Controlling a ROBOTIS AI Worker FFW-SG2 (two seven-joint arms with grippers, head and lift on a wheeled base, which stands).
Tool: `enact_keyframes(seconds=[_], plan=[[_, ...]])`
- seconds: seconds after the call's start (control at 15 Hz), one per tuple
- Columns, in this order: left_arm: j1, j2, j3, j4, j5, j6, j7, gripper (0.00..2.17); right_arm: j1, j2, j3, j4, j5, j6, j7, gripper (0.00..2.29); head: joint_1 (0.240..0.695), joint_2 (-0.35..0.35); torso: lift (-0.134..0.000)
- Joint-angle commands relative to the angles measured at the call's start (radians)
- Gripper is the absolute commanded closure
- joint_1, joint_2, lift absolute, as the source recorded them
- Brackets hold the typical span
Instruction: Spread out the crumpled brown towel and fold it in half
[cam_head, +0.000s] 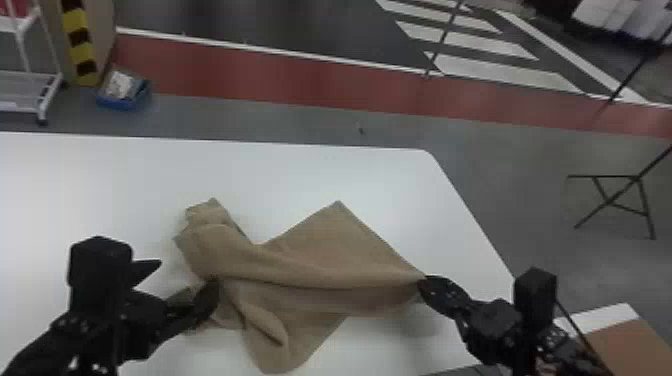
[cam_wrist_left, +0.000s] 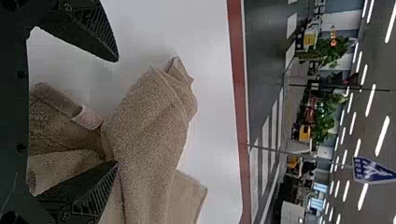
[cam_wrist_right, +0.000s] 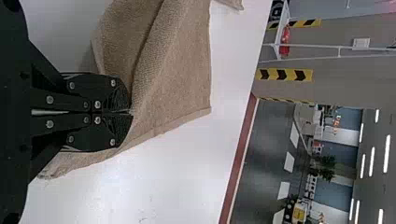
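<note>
Much of the brown towel's length (cam_head: 322, 272) is hidden by the bunched folds (cam_head: 222, 250), so the towel will open out much longer when I pull its corners apart.
The brown towel (cam_head: 305, 260) lies rumpled on the white table, its left part bunched and its right part flatter, with one corner pointing to the far side. My left gripper (cam_head: 182, 280) stands open at the towel's left end, one finger over the cloth. In the left wrist view, the left gripper (cam_wrist_left: 116, 112) has its fingers wide apart around folds of the towel (cam_wrist_left: 149, 107) and a small pale tag. At the towel's right end, my right gripper (cam_head: 424, 282) is shut on its edge. The right wrist view has the right gripper (cam_wrist_right: 130, 112) closed on the towel (cam_wrist_right: 177, 79).
The white table (cam_head: 300, 170) has its far edge and rounded right corner beyond the towel. A brown and white board (cam_head: 620, 335) lies at the lower right, beside the right arm. Farther off on the floor are a blue box (cam_head: 122, 92) and a dark metal stand (cam_head: 612, 195).
</note>
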Motion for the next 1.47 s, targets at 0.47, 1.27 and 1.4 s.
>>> enact_keyframes(seconds=[0.47, 1.27, 1.4], plan=[[0.187, -0.003, 0.085, -0.188, -0.067, 0.069, -0.246, 0.11, -0.011, 0.001, 0.014, 0.002, 0.002, 0.003, -0.001, 1.52, 0.695, -0.35, -0.124], [0.115, -0.003, 0.013, -0.044, -0.099, 0.026, -0.167, 0.26, 0.002, 0.001, 0.037, -0.008, 0.002, 0.006, 0.002, 1.52, 0.695, -0.35, -0.124], [0.109, -0.003, 0.014, -0.036, -0.114, 0.029, -0.167, 0.66, 0.002, 0.001, 0.04, -0.008, 0.002, 0.006, 0.002, 1.52, 0.695, -0.35, -0.124]])
